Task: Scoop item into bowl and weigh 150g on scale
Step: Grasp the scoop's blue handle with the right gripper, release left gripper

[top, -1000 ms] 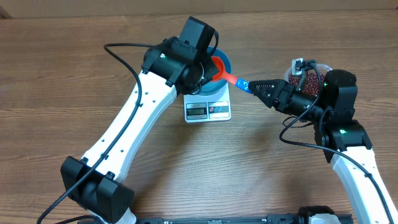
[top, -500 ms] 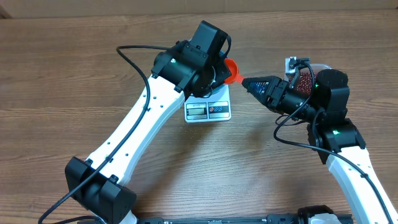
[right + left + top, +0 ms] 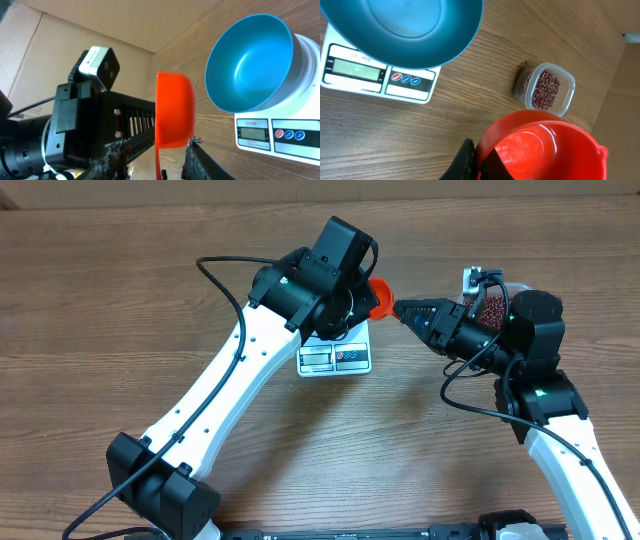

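Note:
I should take the scoop's thin handle with my right gripper and bring the scoop to the beans, because my left gripper is pinching the rim of the red scoop.
My left gripper is shut on the rim of an empty red scoop, held in the air to the right of the scale. The blue bowl stands empty on the white scale; in the overhead view my left arm hides it. My right gripper is open around the scoop's thin handle, with the right finger against the cup and a gap on the left. The beans lie in a clear tub behind my right arm.
The left arm and its wrist camera stand close in front of the right gripper. The scale's display and buttons face the table's near side. A cardboard wall stands beyond the tub.
The left arm carried the scoop rightward from over the bowl toward the right gripper. The right jaws have narrowed around the scoop's handle.

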`<action>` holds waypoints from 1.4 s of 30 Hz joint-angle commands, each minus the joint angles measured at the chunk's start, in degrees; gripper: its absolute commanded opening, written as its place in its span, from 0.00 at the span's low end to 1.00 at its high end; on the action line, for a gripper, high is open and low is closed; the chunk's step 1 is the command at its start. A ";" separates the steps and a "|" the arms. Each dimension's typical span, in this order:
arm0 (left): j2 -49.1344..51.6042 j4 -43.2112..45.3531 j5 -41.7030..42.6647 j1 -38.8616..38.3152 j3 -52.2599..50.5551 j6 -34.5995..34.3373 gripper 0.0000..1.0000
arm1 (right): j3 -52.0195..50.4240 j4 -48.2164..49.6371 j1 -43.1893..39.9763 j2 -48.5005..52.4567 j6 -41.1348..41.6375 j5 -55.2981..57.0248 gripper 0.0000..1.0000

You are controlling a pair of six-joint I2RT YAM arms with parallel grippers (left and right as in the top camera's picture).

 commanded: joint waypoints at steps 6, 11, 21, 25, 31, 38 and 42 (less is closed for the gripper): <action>0.76 1.14 2.16 -0.52 0.00 -0.61 0.04 | 0.94 0.55 0.39 -0.15 -0.02 0.76 0.24; 0.76 1.14 2.16 -0.70 0.00 -0.61 0.06 | 0.94 0.55 0.39 -0.15 -0.04 0.76 0.11; 0.76 -0.02 -4.83 0.07 0.00 0.85 0.77 | 0.94 -0.55 -0.28 -0.15 -1.70 2.51 0.04; 0.76 0.39 -7.56 1.64 0.02 9.33 0.89 | 0.94 -3.45 -2.91 -0.17 -5.20 2.51 0.04; 0.20 2.64 -10.29 3.61 0.07 30.58 0.77 | 0.96 -12.31 -14.51 -0.74 -14.36 -0.24 0.04; -1.36 -1.07 -9.68 0.83 0.09 40.59 0.82 | 1.05 -19.39 -25.92 -4.35 -22.71 -1.42 0.04; -0.59 -5.68 -9.97 -2.21 -0.68 38.29 0.63 | 1.05 -22.25 -29.27 -5.07 -24.61 -1.20 0.04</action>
